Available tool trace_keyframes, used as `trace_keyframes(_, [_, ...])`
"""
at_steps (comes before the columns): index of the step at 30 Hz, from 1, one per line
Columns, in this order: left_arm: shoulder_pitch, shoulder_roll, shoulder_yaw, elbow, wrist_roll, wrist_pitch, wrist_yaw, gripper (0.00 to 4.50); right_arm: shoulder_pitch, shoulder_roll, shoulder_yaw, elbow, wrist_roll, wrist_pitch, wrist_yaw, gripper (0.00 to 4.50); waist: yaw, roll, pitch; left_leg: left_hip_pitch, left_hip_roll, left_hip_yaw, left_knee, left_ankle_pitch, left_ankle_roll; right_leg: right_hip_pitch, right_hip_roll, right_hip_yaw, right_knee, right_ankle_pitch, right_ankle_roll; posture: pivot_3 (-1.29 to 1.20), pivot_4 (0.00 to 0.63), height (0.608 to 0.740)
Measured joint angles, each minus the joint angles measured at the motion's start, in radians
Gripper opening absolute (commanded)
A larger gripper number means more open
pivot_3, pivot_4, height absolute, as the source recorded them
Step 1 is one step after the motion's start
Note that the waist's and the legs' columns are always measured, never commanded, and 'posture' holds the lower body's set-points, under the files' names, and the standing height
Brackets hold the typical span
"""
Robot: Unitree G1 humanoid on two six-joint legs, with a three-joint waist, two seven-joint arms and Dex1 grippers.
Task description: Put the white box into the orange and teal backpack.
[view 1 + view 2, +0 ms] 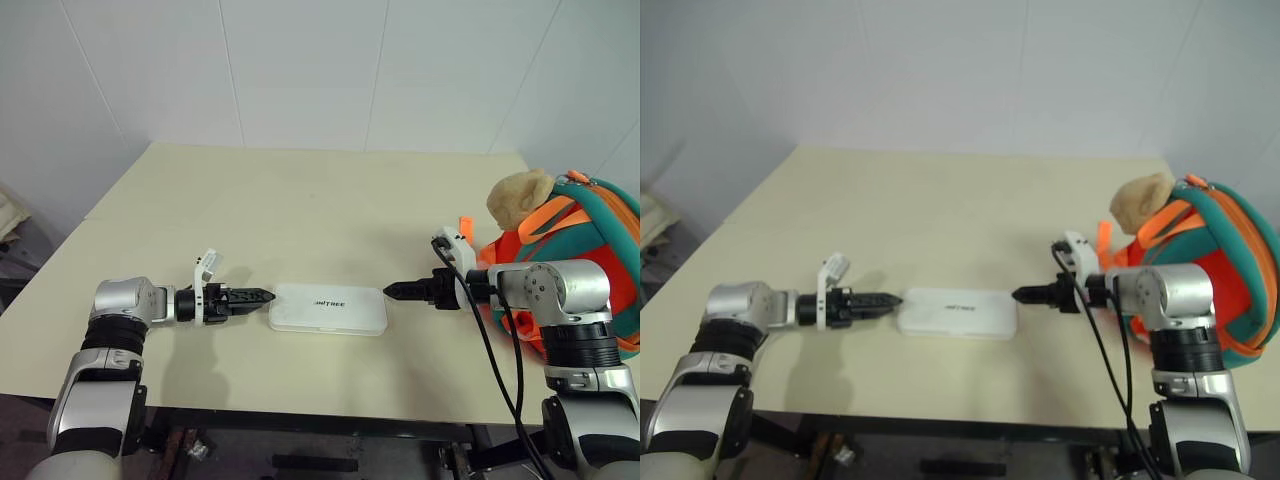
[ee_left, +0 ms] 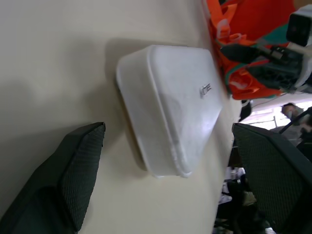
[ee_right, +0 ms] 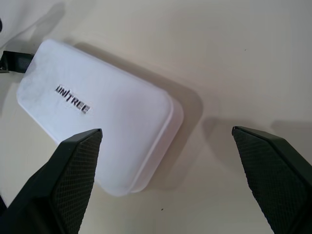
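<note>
My left gripper's open fingers face the white box's short end (image 1: 276,312) across clear space. I keep moving them in until they surround that end (image 2: 151,114), then close them.
The white box (image 1: 328,308) lies flat on the beige table (image 1: 300,190), near its front edge, with dark lettering on top. My left gripper (image 1: 262,297) points at the box's left short end and is open, with its fingers (image 2: 73,165) spread wider than that end. My right gripper (image 1: 392,291) points at the right short end, also open, and nothing is between its fingers (image 3: 68,175). Neither gripper holds the box (image 3: 97,117). The orange and teal backpack (image 1: 590,250) stands at the table's right edge, behind my right arm.
A tan plush toy (image 1: 518,198) hangs on the backpack's upper left side. A black cable (image 1: 490,350) runs down from my right wrist across the table's front edge. Behind the table is a white tiled wall.
</note>
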Motion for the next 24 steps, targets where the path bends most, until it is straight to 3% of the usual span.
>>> trace_keyframes(12, [0.002,-0.073,0.02,-0.031,-0.02,0.01,0.064,4.47,0.046,0.047,0.01,-0.034,0.035,0.043,-0.055,4.5,0.001,0.0,0.0,0.0,0.0,0.0,0.002,0.0,0.0,0.0,0.0,0.001,0.001,0.001,0.001,0.0,0.15,0.74])
trace_keyframes(24, [0.003,-0.086,0.02,-0.033,-0.02,-0.009,0.075,4.47,0.046,0.101,0.031,0.012,0.034,0.002,-0.084,4.5,0.0,0.0,0.0,0.001,0.0,0.0,0.002,0.0,0.0,0.0,0.0,0.001,0.002,0.001,0.001,0.0,0.15,0.74])
